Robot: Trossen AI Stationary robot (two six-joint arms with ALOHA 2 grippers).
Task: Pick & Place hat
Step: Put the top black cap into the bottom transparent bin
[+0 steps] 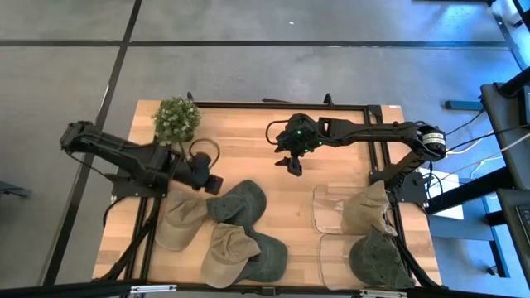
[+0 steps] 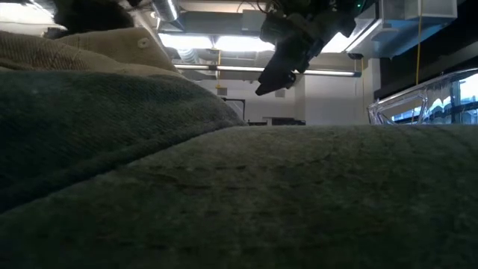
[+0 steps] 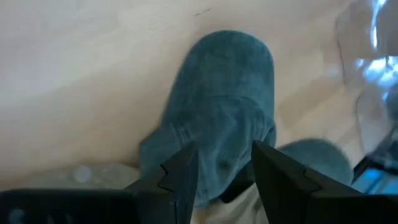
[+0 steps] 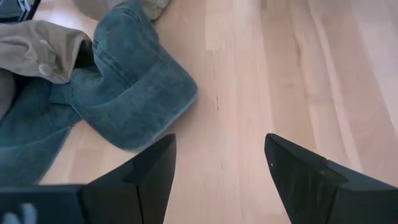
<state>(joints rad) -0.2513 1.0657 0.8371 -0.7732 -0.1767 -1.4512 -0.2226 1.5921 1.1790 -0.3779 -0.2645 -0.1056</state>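
My left gripper keeps going down until its open fingers, which face the rear of the dark green cap's top, are on both sides of the top's rear edge, and then close.
A dark green cap lies crown up in the middle of the wooden table, with its brim toward the right arm. My left gripper is open at the cap's left end. In the left wrist view the gripper has its two fingers apart at the cap. My right gripper is open and hangs in the air over bare wood beyond the cap. The right wrist view shows it with the cap's brim ahead of it. My left gripper comes at the dark green cap slanting down from the table's left. Its open fingers appear on either side of the rear of the crown. I cannot tell whether they touch the cloth. The cap lies flat on the table.
A tan cap, a second tan cap and another dark green cap lie near the front edge. Two clear trays on the right hold a tan cap and a dark green cap. A small potted plant stands at far left.
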